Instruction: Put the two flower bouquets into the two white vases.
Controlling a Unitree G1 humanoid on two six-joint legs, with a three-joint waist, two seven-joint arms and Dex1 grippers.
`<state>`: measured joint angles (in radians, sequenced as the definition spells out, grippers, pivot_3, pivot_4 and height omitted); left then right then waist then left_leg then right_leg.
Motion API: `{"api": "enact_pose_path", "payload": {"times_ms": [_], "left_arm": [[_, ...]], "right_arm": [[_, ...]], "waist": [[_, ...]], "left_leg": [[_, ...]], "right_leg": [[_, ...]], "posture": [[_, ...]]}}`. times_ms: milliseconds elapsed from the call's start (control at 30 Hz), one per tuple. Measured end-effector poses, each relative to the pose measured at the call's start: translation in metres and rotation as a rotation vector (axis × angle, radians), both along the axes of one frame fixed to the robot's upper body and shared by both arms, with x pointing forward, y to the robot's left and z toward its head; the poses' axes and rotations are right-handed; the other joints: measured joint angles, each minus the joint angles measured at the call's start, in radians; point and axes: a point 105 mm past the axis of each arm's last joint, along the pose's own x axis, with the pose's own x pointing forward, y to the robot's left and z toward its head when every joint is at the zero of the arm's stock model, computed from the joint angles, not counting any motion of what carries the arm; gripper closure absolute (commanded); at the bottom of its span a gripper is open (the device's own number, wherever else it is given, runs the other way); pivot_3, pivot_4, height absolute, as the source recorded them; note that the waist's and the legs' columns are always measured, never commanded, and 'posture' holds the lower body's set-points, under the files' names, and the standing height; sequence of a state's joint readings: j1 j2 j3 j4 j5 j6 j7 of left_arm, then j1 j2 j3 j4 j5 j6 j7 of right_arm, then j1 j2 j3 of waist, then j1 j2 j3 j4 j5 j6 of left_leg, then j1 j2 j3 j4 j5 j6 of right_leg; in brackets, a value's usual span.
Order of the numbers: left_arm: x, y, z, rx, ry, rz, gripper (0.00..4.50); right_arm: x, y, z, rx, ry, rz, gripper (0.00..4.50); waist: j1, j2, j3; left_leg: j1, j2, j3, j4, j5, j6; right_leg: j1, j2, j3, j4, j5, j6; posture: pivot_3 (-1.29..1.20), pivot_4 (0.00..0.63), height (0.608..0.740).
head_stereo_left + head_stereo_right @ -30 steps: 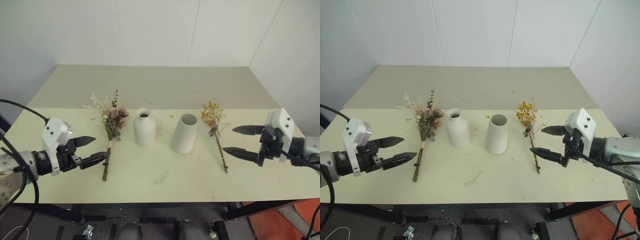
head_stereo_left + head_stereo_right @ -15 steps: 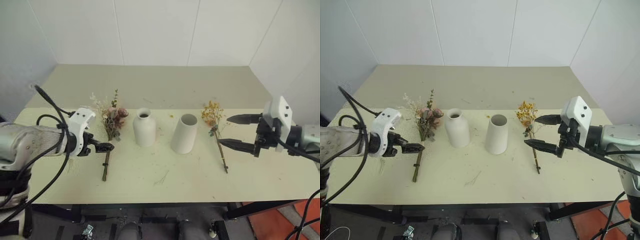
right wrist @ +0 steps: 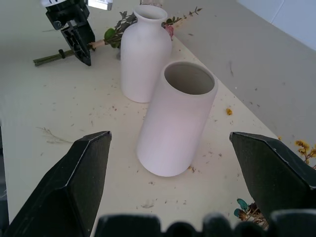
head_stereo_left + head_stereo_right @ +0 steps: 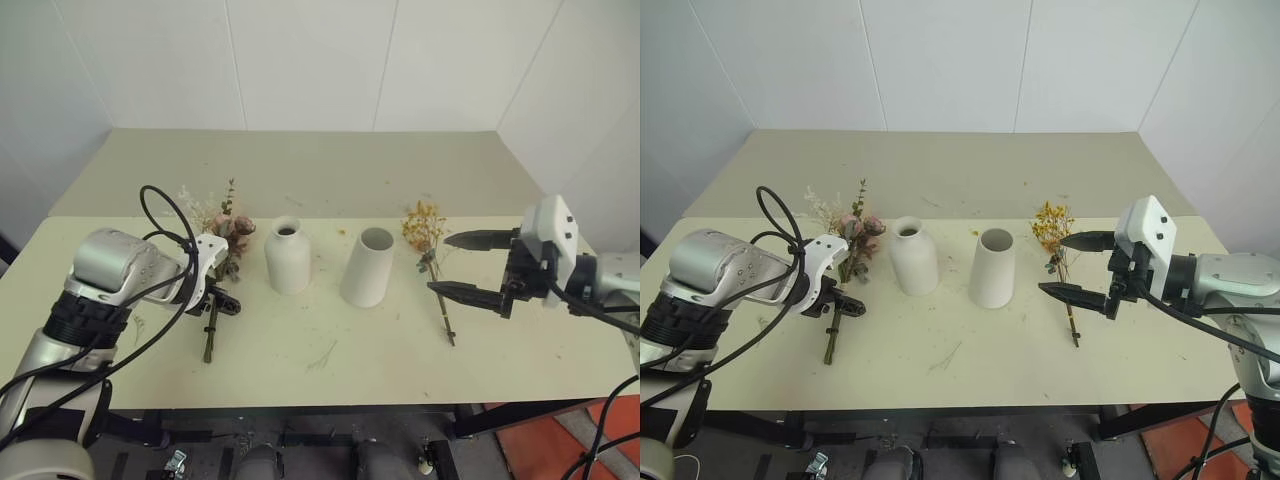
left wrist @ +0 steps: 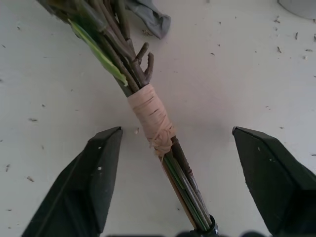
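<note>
The tan taped band (image 5: 153,120) holds the straight stems together, so I expect the rose bouquet (image 4: 232,232) to come up as one stiff bundle, flowers upright, when I lift it.
The rose bouquet (image 4: 225,235) lies flat at the table's left, its stems pointing toward the front edge. My left gripper (image 4: 222,300) points down over those stems. In the left wrist view it (image 5: 176,132) is open, one finger (image 5: 96,168) on each side of the tan taped band (image 5: 153,118), with gaps on both sides. The bottle-shaped white vase (image 4: 288,258) and the cone white vase (image 4: 367,268) stand upright mid-table. The yellow bouquet (image 4: 424,228) lies right of the cone vase. My right gripper (image 4: 440,263) hovers open beside its stem, holding nothing.
Dried plant crumbs and a loose twig (image 4: 325,353) are scattered over the pale table (image 4: 300,380). A flat grey strip at the table's back and white walls close in the scene behind and on both sides. A black cable (image 4: 160,215) loops over my left arm.
My left arm swung in toward the rose bouquet and tipped downward, its fingers now straddling the taped stems. My right gripper shifted slightly left toward the yellow bouquet's stem.
</note>
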<state>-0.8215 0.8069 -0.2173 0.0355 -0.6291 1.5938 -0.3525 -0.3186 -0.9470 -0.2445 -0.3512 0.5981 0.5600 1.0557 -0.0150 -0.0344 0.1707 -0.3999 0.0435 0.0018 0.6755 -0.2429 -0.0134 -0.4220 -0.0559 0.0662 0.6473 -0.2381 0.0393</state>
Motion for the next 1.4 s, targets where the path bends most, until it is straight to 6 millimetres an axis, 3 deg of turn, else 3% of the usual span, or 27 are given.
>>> {"api": "enact_pose_path", "payload": {"times_ms": [300, 567, 700, 767, 933, 1033, 1100, 1267, 1400], "left_arm": [[0.005, 0.009, 0.001, 0.019, -0.022, 0.045, 4.36], [0.012, 0.024, 0.014, 0.002, -0.107, 0.13, 4.41], [0.036, 0.035, 0.041, -0.083, -0.342, 0.237, 4.41], [0.046, 0.032, 0.06, -0.205, -0.477, 0.263, 4.41], [0.051, 0.001, 0.117, -0.612, -0.716, 0.119, 4.41], [0.038, -0.027, 0.161, -0.814, -0.812, -0.093, 4.41], [0.03, -0.039, 0.179, -0.877, -0.857, -0.206, 4.41], [0.019, -0.071, 0.206, -0.963, -0.876, -0.46, 4.41], [0.019, -0.092, 0.204, -0.96, -0.844, -0.568, 4.41]], "right_arm": [[-0.001, 0.0, -0.003, 0.008, 0.01, -0.006, 0.0], [-0.002, 0.0, -0.004, 0.01, 0.013, -0.007, 0.0], [-0.002, 0.0, -0.004, 0.01, 0.013, -0.007, 0.0], [-0.002, 0.0, -0.003, 0.01, 0.011, -0.006, 0.0], [-0.001, 0.0, -0.002, 0.01, 0.007, -0.007, 0.0], [-0.001, 0.0, -0.002, 0.011, 0.005, -0.01, 0.0], [-0.001, 0.0, -0.002, 0.013, 0.003, -0.015, 0.0], [-0.002, 0.002, -0.001, 0.015, -0.01, -0.014, 0.0], [-0.004, 0.005, -0.001, 0.019, -0.021, -0.018, 0.0]], "waist": [[0.001, 0.0, 0.0], [-0.001, 0.0, 0.0], [0.002, 0.0, 0.0], [0.003, 0.0, 0.0], [0.005, 0.0, 0.0], [0.003, 0.0, 0.0], [0.002, 0.0, 0.0], [0.001, 0.0, 0.0], [0.001, 0.0, 0.0]], "left_leg": [[-0.001, 0.0, 0.0, 0.0, 0.0, 0.0], [-0.001, 0.0, 0.0, 0.0, 0.0, 0.0], [-0.001, 0.0, -0.001, 0.001, 0.0, 0.0], [-0.003, -0.001, -0.001, 0.001, 0.0, 0.0], [-0.005, -0.001, -0.001, 0.003, 0.0, 0.0], [-0.004, -0.001, -0.001, 0.003, 0.0, 0.0], [-0.003, -0.002, -0.001, 0.003, 0.0, 0.0], [-0.003, -0.002, -0.001, 0.003, 0.0, 0.0], [-0.004, -0.002, -0.001, 0.003, 0.0, 0.0]], "right_leg": [[0.0, 0.0, 0.0, 0.0, 0.0, 0.0], [-0.001, 0.0, 0.0, 0.0, 0.0, 0.0], [0.0, -0.001, -0.001, 0.0, 0.0, 0.0], [0.0, -0.001, -0.001, -0.001, 0.0, 0.0], [-0.001, -0.002, -0.002, -0.001, 0.001, 0.001], [-0.001, -0.002, -0.002, -0.001, 0.001, 0.001], [0.0, -0.002, -0.002, -0.001, 0.001, 0.001], [0.0, -0.002, -0.001, 0.0, 0.001, 0.002], [0.0, -0.002, -0.001, -0.001, 0.001, 0.002]], "posture": [[0.0, 0.15, 0.74], [0.0, 0.15, 0.74], [0.0, 0.15, 0.74], [0.0, 0.15, 0.74], [0.0, 0.15, 0.74], [0.0, 0.15, 0.74], [0.0, 0.15, 0.74], [0.0, 0.15, 0.74], [0.0, 0.15, 0.74]]}}
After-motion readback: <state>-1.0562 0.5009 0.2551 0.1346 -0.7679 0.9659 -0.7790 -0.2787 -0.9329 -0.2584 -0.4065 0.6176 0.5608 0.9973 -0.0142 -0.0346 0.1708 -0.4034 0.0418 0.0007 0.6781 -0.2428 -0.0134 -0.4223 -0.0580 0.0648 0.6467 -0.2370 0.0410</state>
